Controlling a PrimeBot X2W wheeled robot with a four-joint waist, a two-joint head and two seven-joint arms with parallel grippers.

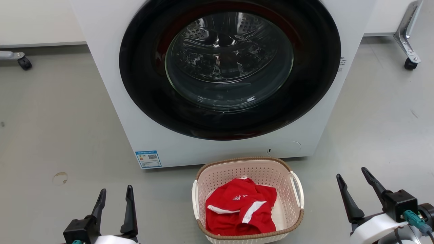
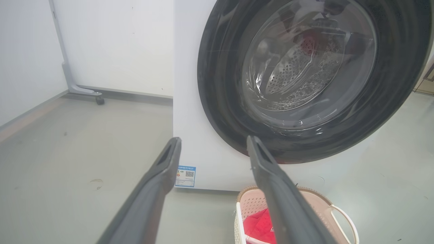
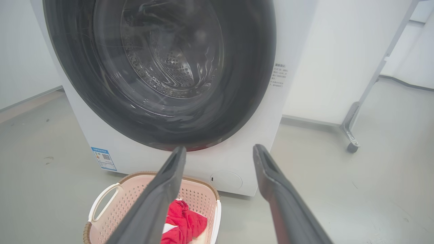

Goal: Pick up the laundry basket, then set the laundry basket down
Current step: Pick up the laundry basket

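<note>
The white handles (image 1: 195, 200) continue from the brown rim (image 1: 198, 177), so they will stay fixed in line with it when the robot lifts the laundry basket.
The laundry basket (image 1: 288, 200) stands on the floor just in front of the washer, pale pink-cream with a brown rim and white side handles. A red and white garment (image 1: 240, 206) lies inside it. My left gripper (image 1: 115, 195) is open at the lower left, well clear of the basket's left handle. My right gripper (image 1: 354, 178) is open at the lower right, apart from the right handle. The left wrist view has the basket (image 2: 318, 203) low on the right, past the open left gripper (image 2: 213, 144). In the right wrist view the basket (image 3: 125, 200) sits low left of the open right gripper (image 3: 220, 152).
A white front-loading washer (image 1: 159, 142) with a shut, dark round glass door (image 1: 230, 67) rises behind the basket. Grey floor (image 1: 51, 135) spreads on both sides. Wheeled frame legs stand at the far left (image 1: 23, 62) and far right (image 1: 410, 62).
</note>
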